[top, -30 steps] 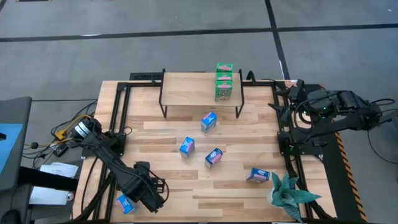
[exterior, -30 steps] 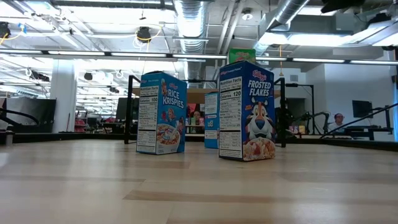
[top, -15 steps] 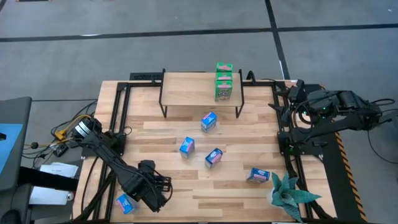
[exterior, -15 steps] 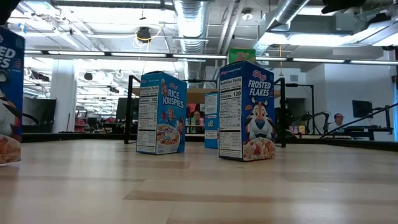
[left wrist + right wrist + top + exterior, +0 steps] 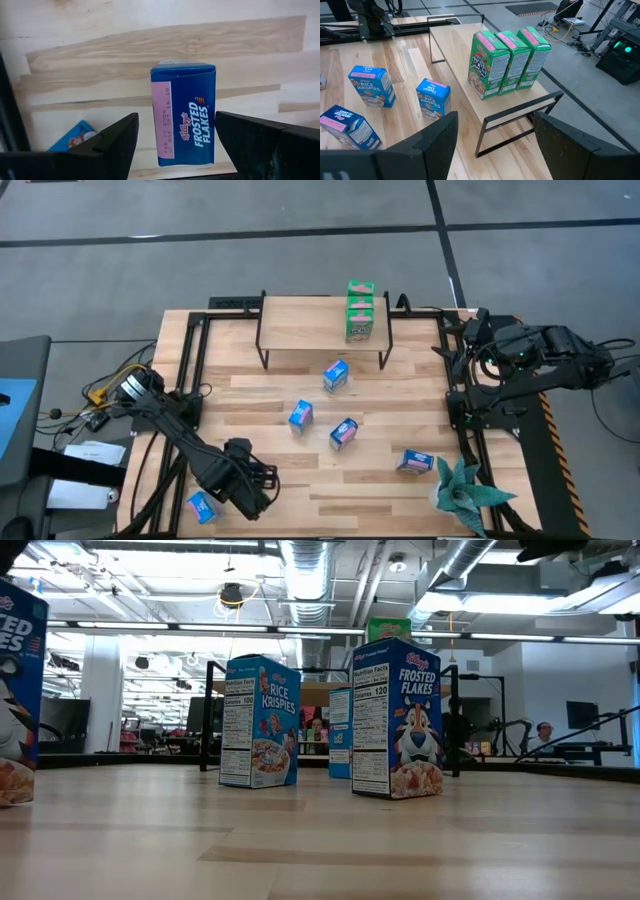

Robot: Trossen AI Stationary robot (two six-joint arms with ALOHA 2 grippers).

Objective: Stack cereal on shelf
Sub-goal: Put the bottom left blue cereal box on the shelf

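The Frosted Flakes box (image 5: 186, 117) will squeeze inward between the fingers when I grip and lift it, because the overlapping flap (image 5: 171, 84) shows thin folded card.
My left gripper (image 5: 250, 485) is low over the table's near left part, open around a blue Frosted Flakes cereal box (image 5: 187, 115). That box stands upright at the low view's left edge (image 5: 20, 700); from above the gripper hides it. A second blue box (image 5: 201, 507) lies on the table beside it. Three green boxes (image 5: 360, 310) stand in a row on the shelf (image 5: 300, 325), at its right end. My right gripper (image 5: 496, 117) waits open at the table's far right, facing the shelf (image 5: 455, 45). My left gripper has the Frosted Flakes box between its two fingers, which lie across its narrow side panel (image 5: 207, 120). The fingers (image 5: 225, 130) slant down at it. The pads are not closed on the box. The box stays upright, its base on the table.
Several loose blue boxes are spread over mid-table: one near the shelf (image 5: 335, 375), two standing upright (image 5: 300, 417) (image 5: 343, 433), one toward the right (image 5: 413, 462). A teal spiky plant (image 5: 465, 495) sits at the near right corner. The shelf's left and middle board is bare.
My left gripper has moved a little toward the table's right. The Frosted Flakes box has moved that way too: it was outside the low view a second ago, entered at that view's left edge, and has since shifted slightly further right, staying upright.
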